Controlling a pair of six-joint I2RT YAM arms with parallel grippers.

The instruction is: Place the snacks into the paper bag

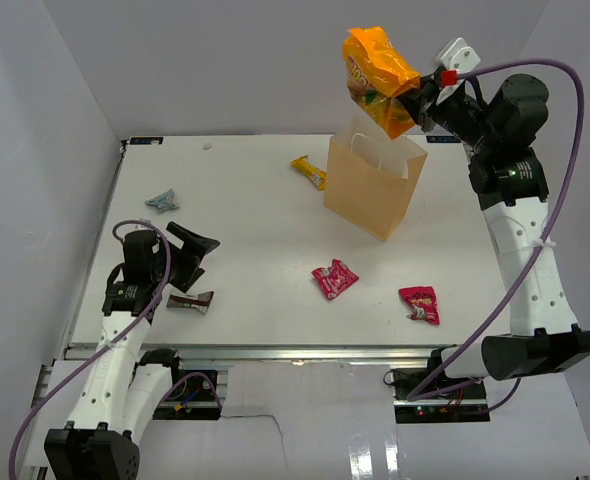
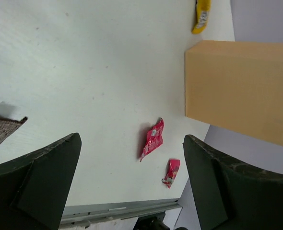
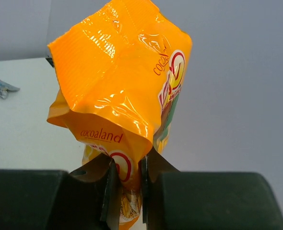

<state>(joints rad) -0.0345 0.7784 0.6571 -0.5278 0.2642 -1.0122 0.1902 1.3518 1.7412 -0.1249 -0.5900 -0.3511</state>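
My left gripper will pinch the brown-and-white packet (image 1: 189, 302) narrow when I lift it, and the packet will spread out beyond the gripper, because it has a thin, flared end (image 1: 206, 300).
The tan paper bag (image 1: 373, 188) stands upright at the table's back right; it also shows in the left wrist view (image 2: 240, 88). My right gripper (image 1: 411, 100) is shut on an orange packet (image 1: 377, 78) and holds it in the air just above the bag's mouth; in the right wrist view (image 3: 127, 184) the fingers pinch the packet (image 3: 120, 81). My left gripper (image 1: 190, 255) is open and empty at the left, next to a brown-and-white packet (image 1: 191, 301). Two red-pink packets (image 1: 334, 279) (image 1: 420, 303), a yellow bar (image 1: 309, 171) and a grey-blue packet (image 1: 162, 200) lie on the table.
The white table (image 1: 255, 230) has a metal front rail (image 1: 265, 351). Grey walls close in the left, back and right sides. In the left wrist view the red-pink packets (image 2: 152, 139) (image 2: 170, 172) and the yellow bar (image 2: 201, 15) lie ahead.
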